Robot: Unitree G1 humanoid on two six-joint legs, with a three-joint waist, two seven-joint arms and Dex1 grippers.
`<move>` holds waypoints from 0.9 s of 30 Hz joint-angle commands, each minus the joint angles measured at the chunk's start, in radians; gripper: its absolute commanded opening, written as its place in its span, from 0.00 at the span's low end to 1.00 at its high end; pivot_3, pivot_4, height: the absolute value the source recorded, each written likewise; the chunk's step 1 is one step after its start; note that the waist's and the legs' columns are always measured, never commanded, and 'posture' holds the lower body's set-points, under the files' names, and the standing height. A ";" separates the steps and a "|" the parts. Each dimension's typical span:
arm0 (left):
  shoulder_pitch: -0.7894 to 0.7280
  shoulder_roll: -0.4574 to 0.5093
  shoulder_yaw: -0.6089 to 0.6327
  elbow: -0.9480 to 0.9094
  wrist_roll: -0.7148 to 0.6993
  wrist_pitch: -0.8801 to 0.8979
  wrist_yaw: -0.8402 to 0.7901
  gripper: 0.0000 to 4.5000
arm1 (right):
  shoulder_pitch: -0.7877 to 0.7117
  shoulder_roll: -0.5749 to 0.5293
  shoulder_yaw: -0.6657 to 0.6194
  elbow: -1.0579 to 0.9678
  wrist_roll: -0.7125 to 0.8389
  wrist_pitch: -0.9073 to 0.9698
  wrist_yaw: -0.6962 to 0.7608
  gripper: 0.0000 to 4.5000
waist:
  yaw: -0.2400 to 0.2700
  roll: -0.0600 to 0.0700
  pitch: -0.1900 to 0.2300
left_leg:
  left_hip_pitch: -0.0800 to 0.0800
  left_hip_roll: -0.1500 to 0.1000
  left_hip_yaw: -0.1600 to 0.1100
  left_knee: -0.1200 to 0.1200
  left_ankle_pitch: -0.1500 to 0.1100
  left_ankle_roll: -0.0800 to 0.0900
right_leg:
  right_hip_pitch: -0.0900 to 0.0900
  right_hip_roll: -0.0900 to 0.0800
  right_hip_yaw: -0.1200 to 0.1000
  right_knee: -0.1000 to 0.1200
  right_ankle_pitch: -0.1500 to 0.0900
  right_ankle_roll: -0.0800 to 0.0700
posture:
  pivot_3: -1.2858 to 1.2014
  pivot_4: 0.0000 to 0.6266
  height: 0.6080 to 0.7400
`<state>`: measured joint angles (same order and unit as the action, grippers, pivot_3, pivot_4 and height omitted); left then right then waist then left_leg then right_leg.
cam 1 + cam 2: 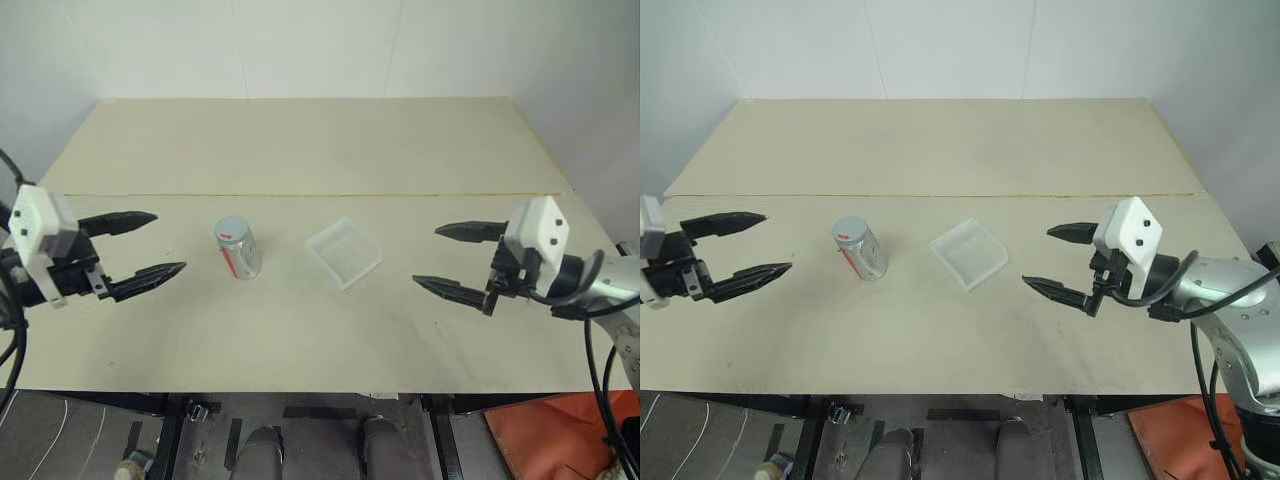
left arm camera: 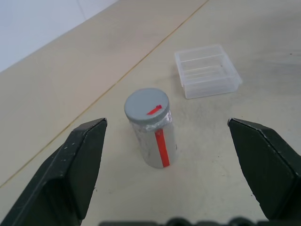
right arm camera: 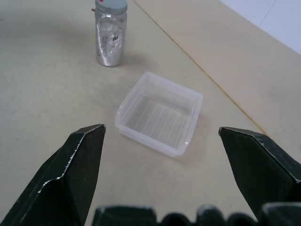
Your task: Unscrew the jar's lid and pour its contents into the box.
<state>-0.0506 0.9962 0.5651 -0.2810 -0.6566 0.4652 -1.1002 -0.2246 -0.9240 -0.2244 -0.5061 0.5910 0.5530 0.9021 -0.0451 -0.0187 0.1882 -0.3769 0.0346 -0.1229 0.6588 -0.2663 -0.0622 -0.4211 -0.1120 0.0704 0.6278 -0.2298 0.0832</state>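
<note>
I expect the grey lid [image 1: 232,228] to take the red mark [image 1: 226,237] far around and stay seated when I turn it, because that mark is above the jar's red stripe.
The jar [image 1: 239,252] stands upright on the table left of centre, a clear cylinder with a red stripe down its side. Its grey lid [image 1: 231,231] with a small red mark sits on top. The contents are silvery. The clear plastic box [image 1: 343,252] lies just right of the jar, apart from it, and looks empty. My left gripper [image 1: 150,246] hovers open to the left of the jar, pointing toward it. My right gripper [image 1: 448,256] hovers open to the right of the box, pointing at it. Neither holds anything.
The beige table [image 1: 300,150] has a seam line across its middle and wide bare surface behind the objects. Its front edge runs just below my arms. An orange cloth [image 1: 545,440] lies on the floor at the lower right.
</note>
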 commanded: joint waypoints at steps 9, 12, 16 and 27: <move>0.150 -0.059 0.088 -0.131 -0.030 0.040 0.057 0.99 | 0.030 -0.020 -0.062 -0.034 0.018 -0.015 0.020 1.00 | 0.000 0.000 0.000 | 0.004 0.000 0.000 0.000 0.000 0.000 | 0.002 0.000 0.000 0.002 0.000 -0.001 | 0.52 0.24 1.00; 0.146 -0.075 0.045 -0.125 0.022 0.005 0.095 0.99 | 0.036 -0.026 -0.074 -0.028 0.015 -0.024 0.030 1.00 | 0.001 0.000 0.000 | 0.003 0.000 0.000 0.000 0.000 0.000 | 0.002 0.000 0.000 0.001 0.000 -0.001 | 0.52 0.24 1.00; 0.089 -0.166 -0.043 -0.115 0.074 -0.004 0.235 0.99 | 0.059 -0.035 -0.091 -0.036 0.011 -0.042 0.061 1.00 | 0.005 0.000 0.000 | 0.003 0.000 0.000 0.000 0.000 0.000 | 0.003 0.000 0.000 0.001 0.000 -0.001 | 0.52 0.24 1.00; 0.009 -0.428 -0.271 -0.122 0.221 -0.072 0.482 0.99 | 0.021 -0.038 -0.092 -0.066 0.065 0.001 0.036 1.00 | 0.002 -0.001 -0.001 | 0.005 0.000 0.000 0.000 0.000 0.000 | 0.004 0.000 0.000 0.001 0.000 -0.001 | 0.52 0.24 1.00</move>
<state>-0.0276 0.5765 0.2955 -0.3810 -0.4691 0.4303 -0.6577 -0.1878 -0.9548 -0.2856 -0.5418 0.6359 0.5386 0.9530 -0.0429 -0.0194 0.1876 -0.3724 0.0344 -0.1229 0.6592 -0.2663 -0.0621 -0.4172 -0.1119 0.0707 0.6289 -0.2299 0.0825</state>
